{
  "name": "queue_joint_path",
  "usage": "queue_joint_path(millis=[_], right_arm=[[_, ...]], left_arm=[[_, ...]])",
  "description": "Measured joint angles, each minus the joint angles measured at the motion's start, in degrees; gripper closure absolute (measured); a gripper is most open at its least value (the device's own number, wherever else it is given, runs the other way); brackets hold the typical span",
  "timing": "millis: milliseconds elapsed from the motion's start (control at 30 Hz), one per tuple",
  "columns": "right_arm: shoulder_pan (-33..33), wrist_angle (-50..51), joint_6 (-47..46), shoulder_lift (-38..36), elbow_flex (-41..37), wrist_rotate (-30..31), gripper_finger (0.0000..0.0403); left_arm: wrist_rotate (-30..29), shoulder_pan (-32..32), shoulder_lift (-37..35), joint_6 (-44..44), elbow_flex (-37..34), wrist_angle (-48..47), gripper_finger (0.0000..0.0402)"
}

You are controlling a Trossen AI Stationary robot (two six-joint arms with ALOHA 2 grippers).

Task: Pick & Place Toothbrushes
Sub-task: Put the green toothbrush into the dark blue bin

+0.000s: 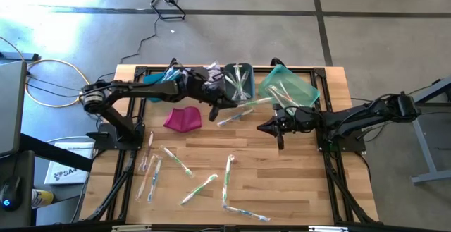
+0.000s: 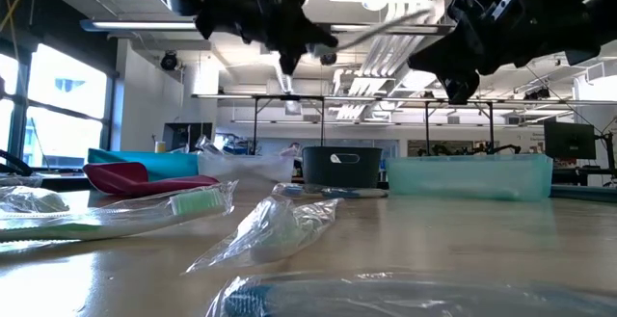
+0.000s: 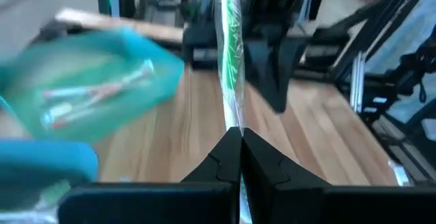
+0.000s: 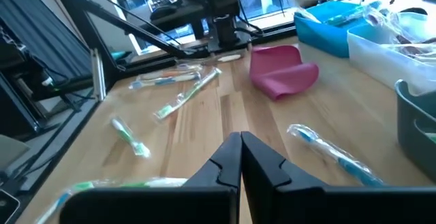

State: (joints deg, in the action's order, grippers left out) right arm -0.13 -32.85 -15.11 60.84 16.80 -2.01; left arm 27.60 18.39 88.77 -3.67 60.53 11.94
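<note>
My left gripper should pull back first, because the green toothbrush's loose end [image 1: 270,100] crowds my closed right gripper, which will then open and take that loose end.
My left gripper [image 1: 227,105] [image 3: 239,141] hangs above the table's far middle, in front of the grey bin, shut on a clear-wrapped green toothbrush [image 1: 255,103] [image 2: 386,24]. That brush sticks out toward the teal bin [image 1: 289,87]. My right gripper [image 1: 261,127] [image 4: 240,142] is shut on nothing and hovers over the table just near of the teal bin. A blue toothbrush [image 1: 235,116] [image 4: 330,150] lies on the wood between the two grippers. Several more wrapped toothbrushes [image 1: 199,188] lie flat across the near half of the table. My left gripper pinches the wrapped green toothbrush by one end [image 3: 234,112] between its two shut fingers. The brush runs on forward in line with the fingers, toward the table's right. It is lifted clear of the table and roughly level.
Along the far edge stand a blue bin [image 1: 151,84], a clear bin [image 1: 204,77], a grey bin [image 1: 238,80] holding toothbrushes, and the teal bin with some inside. A magenta pouch [image 1: 183,118] lies under my left arm. Bare wood shows at the table's right [image 1: 303,182].
</note>
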Motion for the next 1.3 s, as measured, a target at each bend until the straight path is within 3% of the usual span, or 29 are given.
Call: queue_joint_path(millis=[433, 700, 967, 1133, 1300], right_arm=[[-0.01, -0.75, -0.07, 0.0, 0.0, 0.28, 0.0401], [0.01, -1.0, -0.07, 0.0, 0.0, 0.4, 0.0401], [0.01, -1.04, -0.07, 0.0, 0.0, 0.46, 0.0401], [0.01, -1.04, -0.07, 0.0, 0.0, 0.52, 0.0401], [0.01, -1.34, -0.1, 0.0, -0.02, 0.6, 0.0401]], left_arm=[[-0.09, 0.0, -6.25, 3.53, -0.17, 2.07, 0.0401], [-0.97, -1.32, -6.3, 3.4, -0.35, -6.6, 0.0401], [-8.59, -6.14, -6.31, 0.71, -11.75, 11.96, 0.0401], [-8.75, -5.79, -6.29, -2.61, -18.82, 21.91, 0.0401], [-8.73, -3.84, -6.31, -3.07, -20.92, 26.03, 0.0401]])
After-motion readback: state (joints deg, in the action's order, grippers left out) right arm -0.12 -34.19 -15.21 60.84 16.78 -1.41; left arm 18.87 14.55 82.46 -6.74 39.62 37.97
